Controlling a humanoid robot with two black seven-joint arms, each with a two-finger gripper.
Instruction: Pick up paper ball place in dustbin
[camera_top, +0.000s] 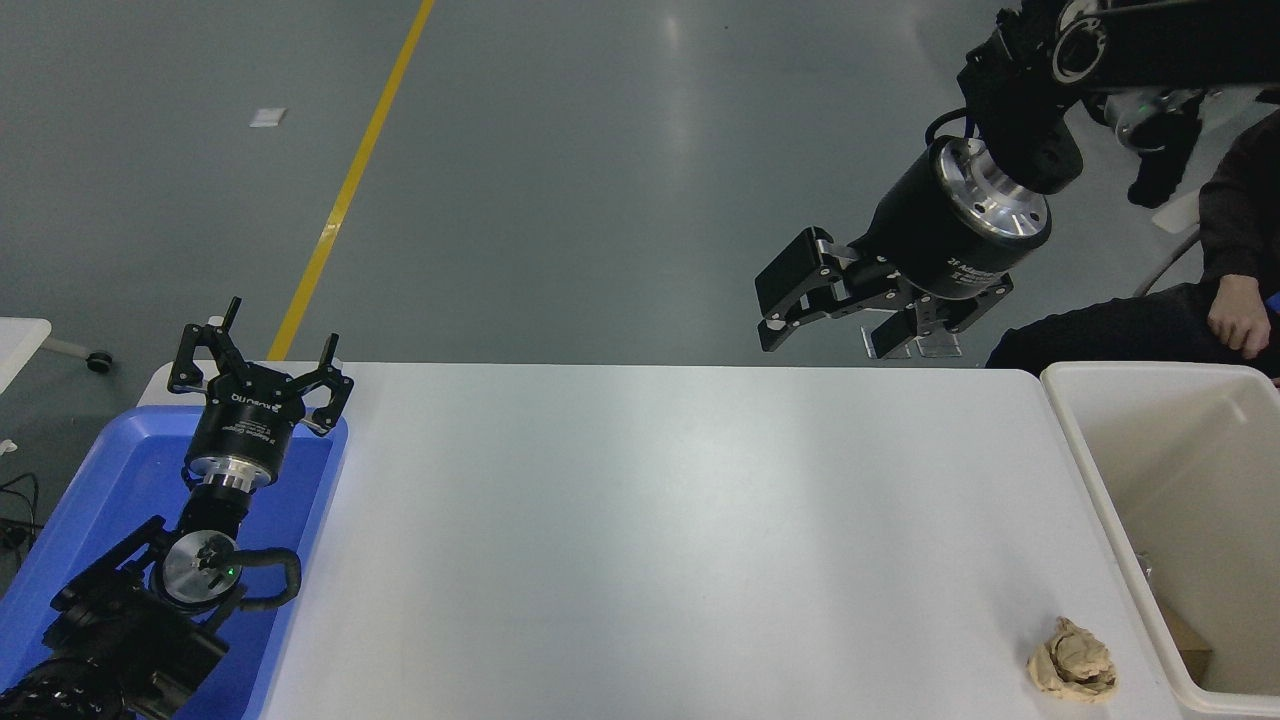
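My right gripper is going to lift the paper ball (1072, 662), where wrinkled folds of paper bunch (1080, 655) around a hollow. The paper ball will bulge around my right gripper but stay one ball.
The paper ball (1072, 661), a tan wrinkly wad, lies on the white table (660, 540) near the front right, just left of the dustbin (1100, 480). The dustbin is a cream-white deep bin at the table's right end. My right gripper (840, 325) hangs high beyond the table's far edge, open and empty, far from the ball. My left gripper (262, 360) is parked at the lower left over the blue tray, open and empty.
A shallow blue tray (70, 560) sits at the table's left end under the left arm. A person in dark clothes sits at the upper right, with a hand (1238, 320) just behind the dustbin. A cardboard scrap (1185, 640) lies inside the bin.
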